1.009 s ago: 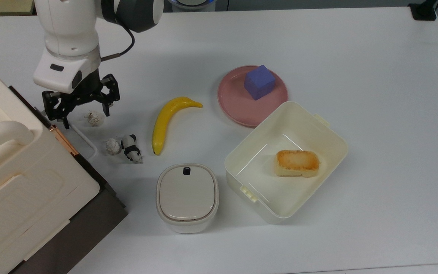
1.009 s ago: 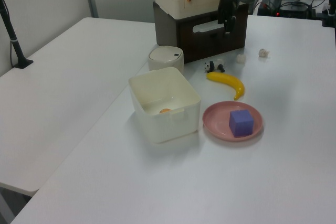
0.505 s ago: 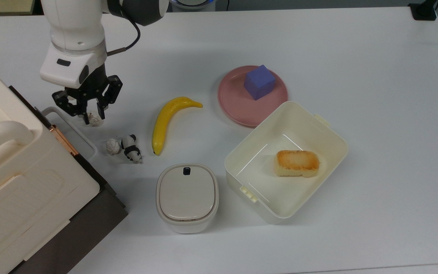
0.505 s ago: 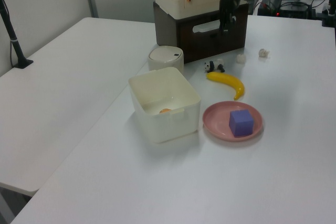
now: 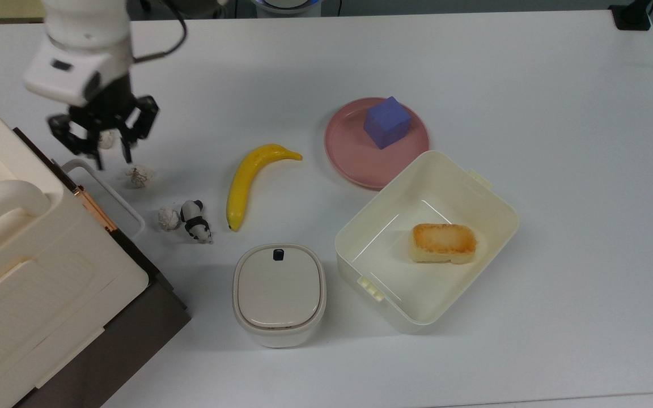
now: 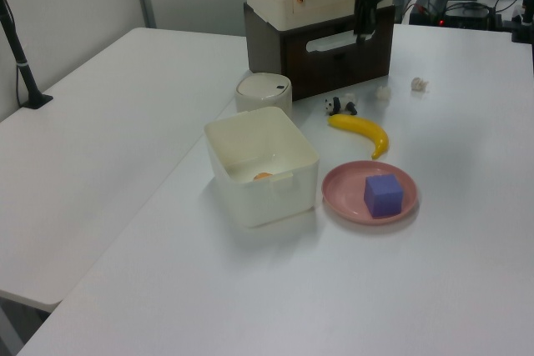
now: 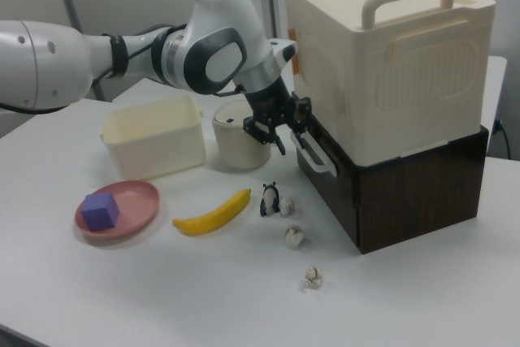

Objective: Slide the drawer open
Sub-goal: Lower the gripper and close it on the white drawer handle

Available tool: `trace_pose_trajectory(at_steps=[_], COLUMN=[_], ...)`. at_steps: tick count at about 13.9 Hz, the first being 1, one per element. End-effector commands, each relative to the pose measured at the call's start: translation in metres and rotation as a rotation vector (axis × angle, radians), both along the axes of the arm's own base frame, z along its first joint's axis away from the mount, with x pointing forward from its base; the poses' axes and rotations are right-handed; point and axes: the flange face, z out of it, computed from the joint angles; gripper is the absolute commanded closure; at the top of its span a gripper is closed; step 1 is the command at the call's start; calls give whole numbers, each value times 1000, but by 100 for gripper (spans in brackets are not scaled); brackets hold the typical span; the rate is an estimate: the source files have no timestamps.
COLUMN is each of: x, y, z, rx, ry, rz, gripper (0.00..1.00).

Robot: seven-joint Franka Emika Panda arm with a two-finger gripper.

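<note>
I expect the drawer (image 6: 357,62) to slide straight out clear of the panda figure and paper balls when I pull, because the white loop handle (image 6: 331,42) sits higher than them.
The drawer (image 7: 327,180) has a dark brown front and sits shut under the cream box with a thick handle (image 7: 382,54). Its white loop handle (image 5: 112,195) sticks out toward the table. In the top view my gripper (image 5: 112,156) hangs open above the far end of this handle, with nothing held, and a crumpled paper ball (image 5: 105,139) shows between its fingers on the table below. In the right view the gripper (image 7: 283,132) is just to the left of the handle (image 7: 314,157). In the left view the gripper (image 6: 364,31) is in front of the drawer front (image 6: 334,60).
Two more paper balls (image 5: 140,175) (image 5: 166,218) and a small panda figure (image 5: 195,221) lie near the handle. Further off are a banana (image 5: 247,181), a lidded cream pot (image 5: 279,292), a pink plate (image 5: 349,153) with a purple cube (image 5: 386,122), and an open cream tub (image 5: 496,209) holding bread (image 5: 442,242).
The gripper has risen and shifted toward the top view's upper left, away from the paper ball it hovered over. The drawer and the table objects have not moved.
</note>
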Motion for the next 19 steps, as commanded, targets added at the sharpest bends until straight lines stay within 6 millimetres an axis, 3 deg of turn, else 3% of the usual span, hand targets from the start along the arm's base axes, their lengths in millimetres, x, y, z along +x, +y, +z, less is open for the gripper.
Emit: trace_pose_trajectory(at_steps=[1,4,9,19], x=[0,10,19,22], y=[1,9,9,7], z=[0,-23,-41,-39], rx=[-5,-16,-39,-48], ry=[-41,-27,-33,-64], rz=[2,14,25,25], gripper=[57,57,57,60])
